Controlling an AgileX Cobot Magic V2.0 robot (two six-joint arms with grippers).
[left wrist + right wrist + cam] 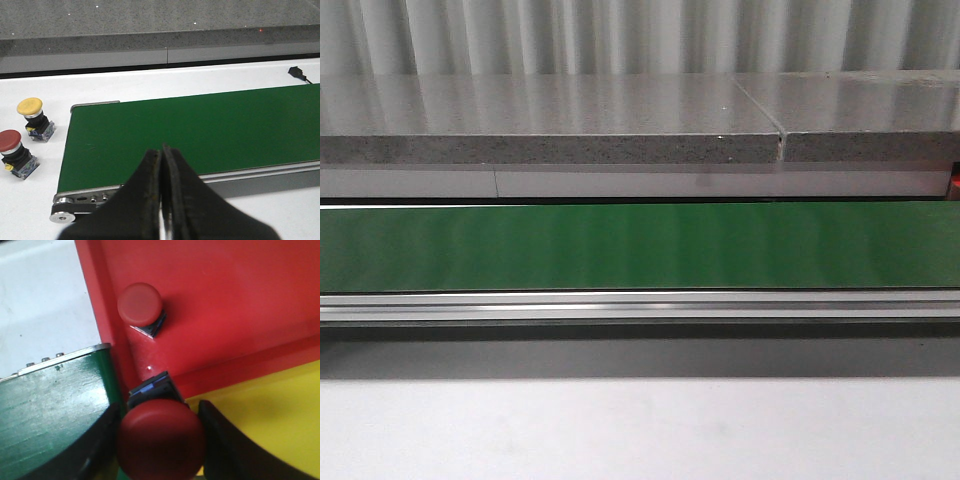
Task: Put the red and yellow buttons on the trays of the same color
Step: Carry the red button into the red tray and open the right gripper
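The red tray is open beside the standing red button [140, 305], so I keep moving the red button in my right gripper into that space [159, 354] and let go of it there.
In the right wrist view my right gripper [161, 432] is shut on a red button [161, 439], its fingers against the cap's two sides, held above the edge between the red tray [240, 300] and the yellow tray [265, 415]. Another red button [140, 304] stands on the red tray. In the left wrist view my left gripper [162, 152] is shut and empty over the near edge of the green belt [200, 130]. A yellow button [33, 118] and a red button [15, 153] stand on the white table beside the belt's end.
The front view shows only the green conveyor belt [640, 245], its metal rail [640, 305] and a grey stone ledge [550, 130] behind; no arm or button shows there. A small black plug [297, 73] lies on the white table beyond the belt.
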